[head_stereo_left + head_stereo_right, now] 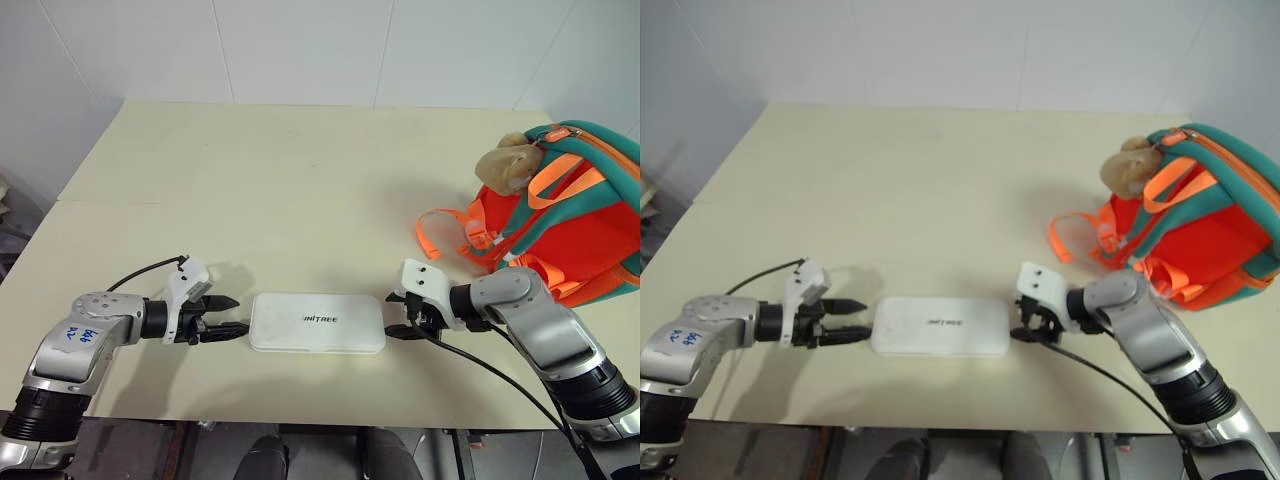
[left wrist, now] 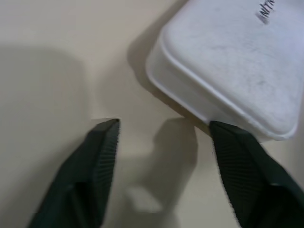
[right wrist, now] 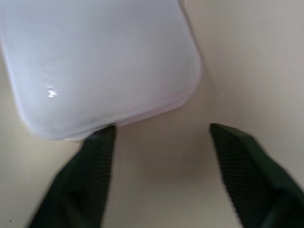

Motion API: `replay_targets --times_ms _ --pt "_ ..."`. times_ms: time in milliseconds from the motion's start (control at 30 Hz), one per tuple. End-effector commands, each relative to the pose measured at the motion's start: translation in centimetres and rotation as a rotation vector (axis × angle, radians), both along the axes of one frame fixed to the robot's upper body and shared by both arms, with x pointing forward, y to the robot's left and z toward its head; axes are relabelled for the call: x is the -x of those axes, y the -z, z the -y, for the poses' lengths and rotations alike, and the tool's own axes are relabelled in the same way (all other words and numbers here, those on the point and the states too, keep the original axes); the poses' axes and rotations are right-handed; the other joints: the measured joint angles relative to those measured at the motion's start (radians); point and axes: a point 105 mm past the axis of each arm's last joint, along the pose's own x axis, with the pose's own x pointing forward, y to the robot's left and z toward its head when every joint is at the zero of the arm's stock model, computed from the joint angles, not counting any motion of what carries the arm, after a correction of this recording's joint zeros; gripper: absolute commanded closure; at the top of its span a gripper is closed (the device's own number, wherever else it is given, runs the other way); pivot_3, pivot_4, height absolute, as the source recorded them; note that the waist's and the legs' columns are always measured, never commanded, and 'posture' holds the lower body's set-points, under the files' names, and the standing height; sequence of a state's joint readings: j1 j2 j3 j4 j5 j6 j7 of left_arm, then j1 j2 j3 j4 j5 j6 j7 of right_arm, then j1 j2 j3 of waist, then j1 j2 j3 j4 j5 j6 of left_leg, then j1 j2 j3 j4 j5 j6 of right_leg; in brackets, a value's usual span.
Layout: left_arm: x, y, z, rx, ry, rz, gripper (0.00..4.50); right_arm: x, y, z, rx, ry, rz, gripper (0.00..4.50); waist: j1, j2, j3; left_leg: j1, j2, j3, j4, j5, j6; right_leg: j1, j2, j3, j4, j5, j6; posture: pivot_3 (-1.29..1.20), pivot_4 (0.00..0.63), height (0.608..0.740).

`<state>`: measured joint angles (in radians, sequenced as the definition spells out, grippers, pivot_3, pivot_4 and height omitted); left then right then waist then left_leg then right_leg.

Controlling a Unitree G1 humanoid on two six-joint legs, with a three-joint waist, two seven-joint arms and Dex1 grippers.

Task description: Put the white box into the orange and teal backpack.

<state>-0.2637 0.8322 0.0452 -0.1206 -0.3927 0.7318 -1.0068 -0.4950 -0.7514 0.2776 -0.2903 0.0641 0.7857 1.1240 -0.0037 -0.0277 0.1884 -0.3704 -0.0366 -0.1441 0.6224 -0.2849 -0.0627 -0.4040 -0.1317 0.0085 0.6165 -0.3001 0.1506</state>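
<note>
My left gripper's finger points into the white box's end (image 1: 252,329), so I should move back and roll the gripper to get one finger over the box's top (image 1: 272,321).
The white box (image 1: 317,322) lies flat on the beige table (image 1: 300,190) near its front edge, lettering up. My left gripper (image 1: 240,314) is open just off the box's left end, fingers pointing at it. In the left wrist view the box (image 2: 228,61) ends beside one finger (image 2: 237,156), and only table shows between the fingers. My right gripper (image 1: 392,316) is open at the box's right end. In the right wrist view a corner of the box (image 3: 99,61) sits by one fingertip (image 3: 102,142). The orange and teal backpack (image 1: 580,230) stands at the right, close behind my right gripper.
A tan plush toy (image 1: 505,165) hangs on the backpack's top. Orange webbing loops (image 1: 440,235) lie on the table between the backpack and my right arm. White walls close the back and left. The table's front edge runs just below the box.
</note>
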Motion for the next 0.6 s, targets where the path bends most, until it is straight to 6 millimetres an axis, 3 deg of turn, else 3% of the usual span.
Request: replay_targets --times_ms 33,333,600 --pt "-0.5 -0.8 -1.7 -0.012 -0.070 0.026 0.04 -0.4 -1.5 0.4 -0.001 -0.022 0.050 0.00 0.000 0.000 0.000 0.000 0.000 0.000 0.000 0.000 0.000 0.000 0.000 0.000 0.000 0.000 0.000 0.00 0.150 0.740" --pt "-0.8 -1.9 -5.2 -0.045 -0.184 0.057 0.04 -1.5 -2.2 1.4 0.009 0.015 0.112 0.00 0.000 0.000 0.000 -0.002 0.000 0.001 -0.001 0.000 0.000 -0.003 0.000 0.000 -0.002 0.001 0.000 0.00 0.150 0.740" --pt "0.2 -2.4 -4.9 0.052 -0.194 0.025 0.04 -1.5 -1.8 3.3 0.115 0.029 0.130 0.00 0.000 0.001 0.001 -0.005 0.000 0.003 -0.001 -0.001 -0.002 -0.004 0.000 0.000 -0.006 0.001 0.000 0.00 0.150 0.740"
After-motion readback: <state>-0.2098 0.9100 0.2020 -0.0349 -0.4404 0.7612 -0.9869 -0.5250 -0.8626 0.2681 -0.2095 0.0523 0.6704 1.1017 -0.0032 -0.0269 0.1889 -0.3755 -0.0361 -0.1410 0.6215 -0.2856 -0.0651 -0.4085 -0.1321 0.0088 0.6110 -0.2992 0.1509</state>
